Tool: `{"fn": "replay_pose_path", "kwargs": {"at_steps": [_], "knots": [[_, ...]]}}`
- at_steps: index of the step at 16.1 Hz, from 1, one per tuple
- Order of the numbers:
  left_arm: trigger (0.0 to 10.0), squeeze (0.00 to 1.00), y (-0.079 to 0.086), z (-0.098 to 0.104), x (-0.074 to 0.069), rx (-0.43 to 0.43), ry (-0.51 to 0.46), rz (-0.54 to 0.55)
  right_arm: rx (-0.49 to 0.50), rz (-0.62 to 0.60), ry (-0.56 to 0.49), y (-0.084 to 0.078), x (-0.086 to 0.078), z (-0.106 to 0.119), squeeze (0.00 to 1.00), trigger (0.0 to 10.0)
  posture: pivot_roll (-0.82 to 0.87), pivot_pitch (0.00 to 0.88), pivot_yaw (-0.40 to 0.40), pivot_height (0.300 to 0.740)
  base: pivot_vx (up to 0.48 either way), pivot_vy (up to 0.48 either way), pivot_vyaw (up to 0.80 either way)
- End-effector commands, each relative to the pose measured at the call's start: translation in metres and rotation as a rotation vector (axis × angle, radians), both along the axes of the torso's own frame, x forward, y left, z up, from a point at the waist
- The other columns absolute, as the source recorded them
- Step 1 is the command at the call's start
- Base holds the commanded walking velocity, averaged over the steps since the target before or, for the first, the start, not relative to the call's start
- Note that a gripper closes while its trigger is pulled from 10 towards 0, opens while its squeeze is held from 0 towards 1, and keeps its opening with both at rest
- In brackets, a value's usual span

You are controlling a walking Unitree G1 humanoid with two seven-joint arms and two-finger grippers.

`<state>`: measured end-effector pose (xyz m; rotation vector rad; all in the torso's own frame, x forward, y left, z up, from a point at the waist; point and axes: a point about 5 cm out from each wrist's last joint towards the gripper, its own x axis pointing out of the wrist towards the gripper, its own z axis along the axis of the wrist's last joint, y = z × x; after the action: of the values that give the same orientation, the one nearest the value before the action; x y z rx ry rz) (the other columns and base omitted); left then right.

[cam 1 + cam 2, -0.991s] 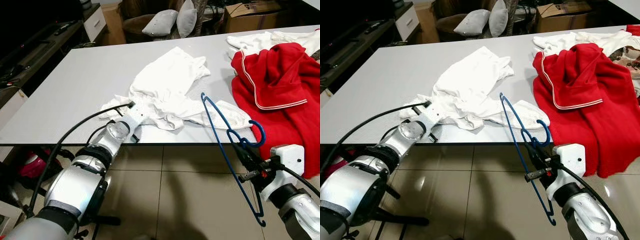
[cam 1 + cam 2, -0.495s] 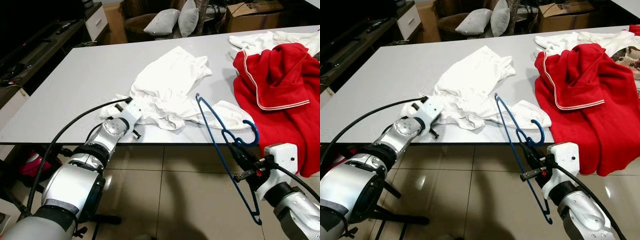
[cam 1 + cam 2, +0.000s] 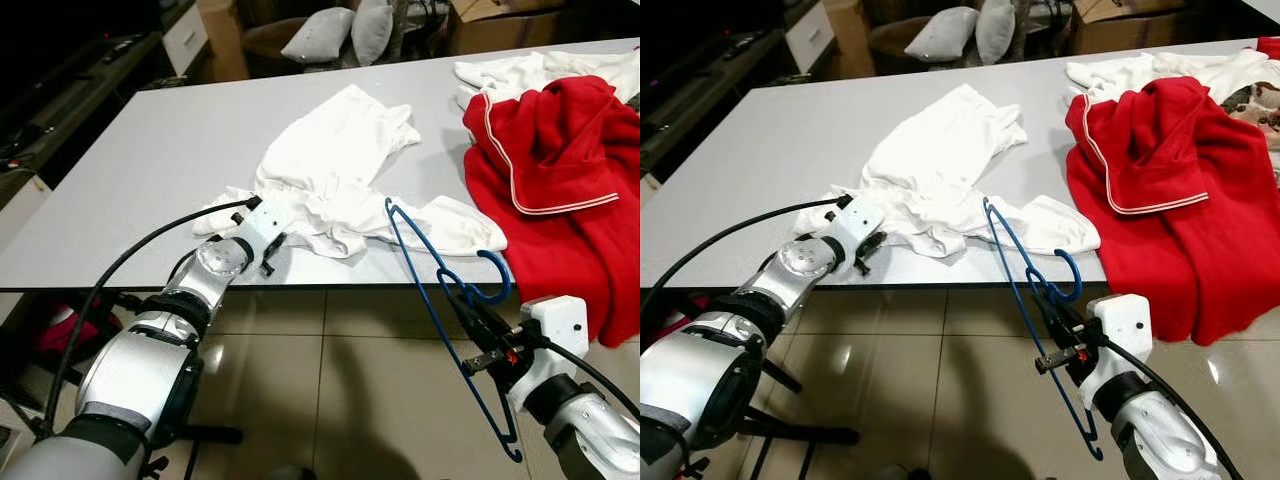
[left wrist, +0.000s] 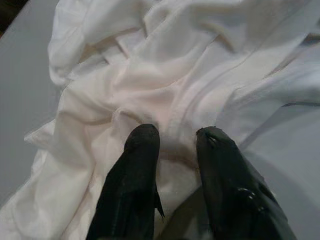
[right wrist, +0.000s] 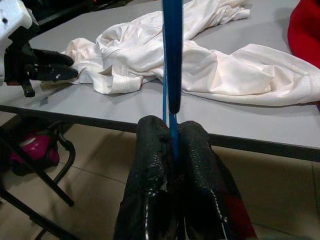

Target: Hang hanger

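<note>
Slack folds [image 3: 322,212] are bunched around my left gripper. The white garment's edge [image 3: 284,228] will come up by itself when I lift, and the garment's far part will stay spread out.
A blue wire hanger [image 5: 172,55] stands upright in front of the table's near edge, with my right gripper [image 5: 171,127] shut on its middle, beside the hook. A crumpled white garment [image 3: 330,170] lies on the grey table [image 3: 150,150]. My left gripper [image 4: 175,137] rests at the near left edge of this garment, open, with its fingertips [image 4: 142,142] lying on the cloth. A red garment [image 3: 560,150] with white trim lies at the right and hangs over the table edge.
More white clothes [image 3: 520,70] lie at the table's far right. Behind the table are pillows [image 3: 350,30] on a chair and a cardboard box [image 3: 1120,15]. A dark low cabinet [image 3: 60,90] runs along the left. Tiled floor [image 3: 350,380] lies below.
The right gripper has carried the hanger a little to the left and lower. The left gripper has drawn slightly back toward the garment's near edge. The camera has shifted a little.
</note>
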<state>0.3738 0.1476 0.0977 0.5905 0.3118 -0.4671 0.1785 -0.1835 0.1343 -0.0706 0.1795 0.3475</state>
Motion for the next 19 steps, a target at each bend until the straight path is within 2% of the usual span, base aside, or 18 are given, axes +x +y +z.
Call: {"fn": "replay_pose_path", "kwargs": {"at_steps": [1, 2, 4, 5, 6, 7, 8, 14, 19], "knots": [[10.0, 1.0, 0.01, -0.003, -0.002, -0.006, 0.004, 0.04, -0.005, 0.014, -0.007, 0.002, -0.003, 0.005, 0.0, 10.0, -0.09, 0.093, 0.173, 0.74, 0.0, 0.0, 0.0], [10.0, 1.0, 0.01, -0.004, -0.002, -0.033, 0.006, 0.068, -0.001, 0.019, 0.001, 0.002, -0.005, 0.006, 0.0, 10.0, -0.11, 0.105, 0.149, 0.74, 0.0, 0.0, 0.0], [10.0, 1.0, 0.009, -0.007, -0.004, -0.158, 0.055, 0.115, -0.013, 0.041, 0.019, -0.001, -0.007, 0.009, 0.0, 10.0, -0.12, 0.117, 0.125, 0.74, 0.0, 0.0, 0.0], [10.0, 1.0, 0.009, -0.008, -0.004, -0.163, 0.059, 0.114, -0.015, 0.042, 0.02, -0.001, -0.007, 0.009, 0.0, 10.0, -0.12, 0.117, 0.125, 0.74, 0.0, 0.0, 0.0], [10.0, 0.43, 0.009, -0.01, -0.005, -0.161, 0.075, 0.118, -0.02, 0.048, 0.022, -0.004, -0.005, 0.01, 0.0, 10.0, -0.12, 0.121, 0.108, 0.74, 0.0, 0.0, 0.0], [4.0, 0.05, 0.01, -0.012, -0.006, -0.156, 0.087, 0.12, -0.022, 0.051, 0.022, -0.004, -0.003, 0.011, 0.0, 10.0, -0.11, 0.12, 0.104, 0.74, 0.0, 0.0, 0.0], [0.0, 0.0, 0.011, -0.013, -0.006, -0.152, 0.094, 0.123, -0.022, 0.052, 0.021, -0.005, -0.002, 0.011, 0.0, 10.0, -0.11, 0.119, 0.101, 0.74, 0.0, 0.0, 0.0], [0.0, 0.0, 0.017, -0.011, -0.007, -0.175, 0.134, 0.089, -0.012, 0.065, 0.019, -0.001, 0.003, 0.011, 0.0, 10.0, -0.09, 0.108, 0.105, 0.74, 0.0, 0.0, 0.0], [0.0, 0.0, 0.015, -0.007, -0.005, -0.216, 0.156, 0.056, -0.01, 0.047, 0.014, -0.003, 0.004, 0.009, 0.0, 10.0, -0.08, 0.09, 0.123, 0.74, 0.0, 0.0, 0.0]]}}
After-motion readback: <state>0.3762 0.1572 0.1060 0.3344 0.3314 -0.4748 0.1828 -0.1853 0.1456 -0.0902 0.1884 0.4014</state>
